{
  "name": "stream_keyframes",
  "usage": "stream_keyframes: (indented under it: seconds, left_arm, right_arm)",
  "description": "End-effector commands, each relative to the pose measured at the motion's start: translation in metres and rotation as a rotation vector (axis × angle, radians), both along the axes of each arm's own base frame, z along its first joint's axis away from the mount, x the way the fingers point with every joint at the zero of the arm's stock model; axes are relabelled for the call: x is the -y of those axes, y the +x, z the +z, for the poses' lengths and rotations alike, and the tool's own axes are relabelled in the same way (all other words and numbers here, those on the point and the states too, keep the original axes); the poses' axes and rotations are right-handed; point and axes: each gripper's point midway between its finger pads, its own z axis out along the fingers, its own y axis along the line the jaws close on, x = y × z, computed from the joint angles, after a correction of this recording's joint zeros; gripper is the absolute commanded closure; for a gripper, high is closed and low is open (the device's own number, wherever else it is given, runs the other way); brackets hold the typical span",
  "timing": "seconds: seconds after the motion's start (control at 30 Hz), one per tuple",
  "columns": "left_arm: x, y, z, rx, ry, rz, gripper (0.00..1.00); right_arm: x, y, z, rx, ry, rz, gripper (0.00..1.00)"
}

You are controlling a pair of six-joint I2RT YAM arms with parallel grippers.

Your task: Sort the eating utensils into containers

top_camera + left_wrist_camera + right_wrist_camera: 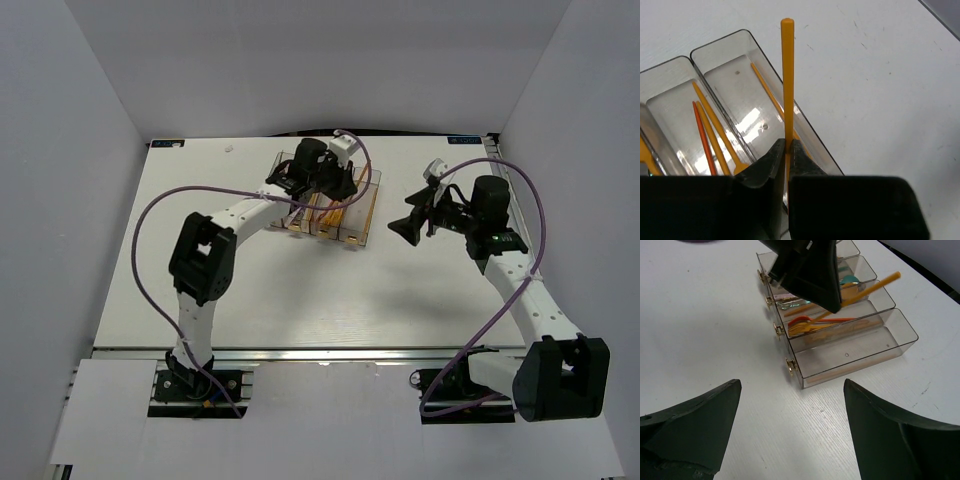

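Observation:
The held orange utensil is like the thin one in the end bin (766,91), so my left gripper should keep going until it is over that bin's open bottom (733,86) and let go there.
Four joined clear bins (345,215) stand at the table's back middle. My left gripper (787,150) hovers over them, shut on an orange utensil (787,75) whose handle sticks out past the end bin (735,75). That bin holds one orange utensil (767,92). The bin beside it holds orange utensils (715,122) and a red one (702,135). In the right wrist view the bins (900,337) show the red (812,319), teal (850,279) and grey-silver (787,302) utensils, with the held orange utensil (872,289) above. My right gripper (791,385) is open and empty, over bare table short of the bins.
Small brass tags (790,366) mark the bins' near ends in the right wrist view. White walls enclose the table (300,290) on three sides. Purple cables (150,215) loop beside both arms.

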Motion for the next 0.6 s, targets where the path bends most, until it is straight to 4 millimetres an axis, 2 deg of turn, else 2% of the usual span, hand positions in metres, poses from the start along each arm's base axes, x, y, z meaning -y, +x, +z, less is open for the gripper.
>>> stream_keyframes:
  seconds: [0.0,0.07,0.13,0.33,0.57]
  left_arm:
    - [0.016,0.021,0.020,0.047,-0.024,0.022,1.00]
    - [0.023,0.027,0.011,0.033,-0.023,0.034,1.00]
    - [0.027,0.032,0.015,0.040,-0.035,0.040,1.00]
    - [0.035,0.036,-0.003,0.006,-0.030,0.054,0.99]
    - [0.035,0.042,-0.004,-0.002,-0.033,0.100,0.95]
  right_arm:
    - [0.002,0.002,0.006,0.030,0.023,0.004,0.11]
    - [0.004,0.002,0.006,0.031,0.025,0.001,0.11]
    - [0.004,0.003,0.006,0.032,0.025,-0.001,0.11]
    - [0.006,0.004,0.004,0.029,0.025,-0.004,0.11]
    - [0.010,0.005,0.004,0.027,0.028,-0.016,0.11]
